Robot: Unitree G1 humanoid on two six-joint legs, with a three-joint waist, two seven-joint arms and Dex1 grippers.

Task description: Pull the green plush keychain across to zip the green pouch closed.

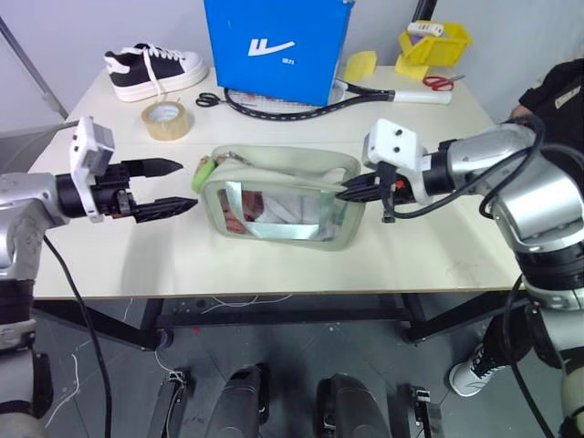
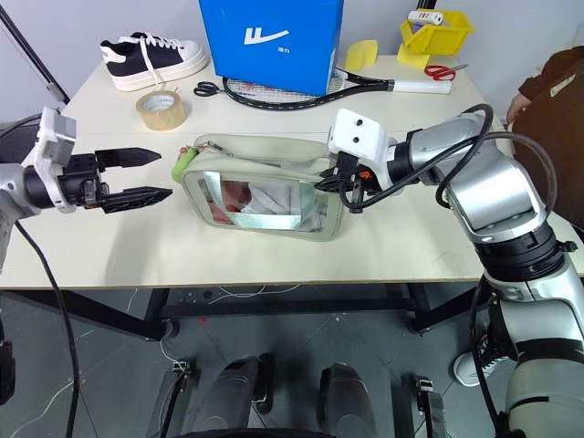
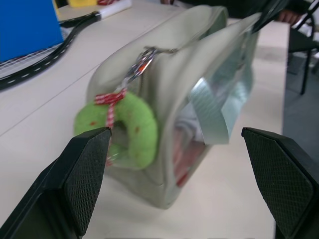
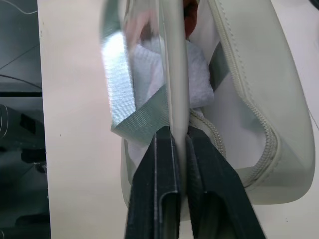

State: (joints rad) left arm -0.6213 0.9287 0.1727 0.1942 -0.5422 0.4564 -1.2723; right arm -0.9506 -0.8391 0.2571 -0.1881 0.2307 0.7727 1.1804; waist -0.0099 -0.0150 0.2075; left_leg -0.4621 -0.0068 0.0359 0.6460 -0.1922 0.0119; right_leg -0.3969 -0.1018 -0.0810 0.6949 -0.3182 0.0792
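The green plush keychain (image 1: 203,173) hangs at the end of the pouch far from the robot's right gripper, so the left gripper should first put it down on the pouch's top (image 1: 274,157) and then pinch that end.
The green pouch (image 1: 274,196) lies mid-table, its top unzipped and gaping. At its left end hangs the green plush keychain (image 1: 204,172), a fuzzy ring on the zipper pull, close up in the left wrist view (image 3: 132,127). My left gripper (image 1: 187,185) is open just left of that end, level with the keychain, not touching it. My right gripper (image 1: 345,193) is shut on the pouch's right end; the right wrist view shows its fingers (image 4: 162,164) pinching the front wall's rim (image 4: 173,74).
Behind the pouch stand a blue box (image 1: 274,46), a racket (image 1: 301,100), a tape roll (image 1: 167,119), black scissors (image 1: 212,99) and a shoe (image 1: 153,71). A yellow bin (image 1: 433,41) and red scissors (image 1: 438,82) sit back right. A person (image 1: 557,87) is at the right edge.
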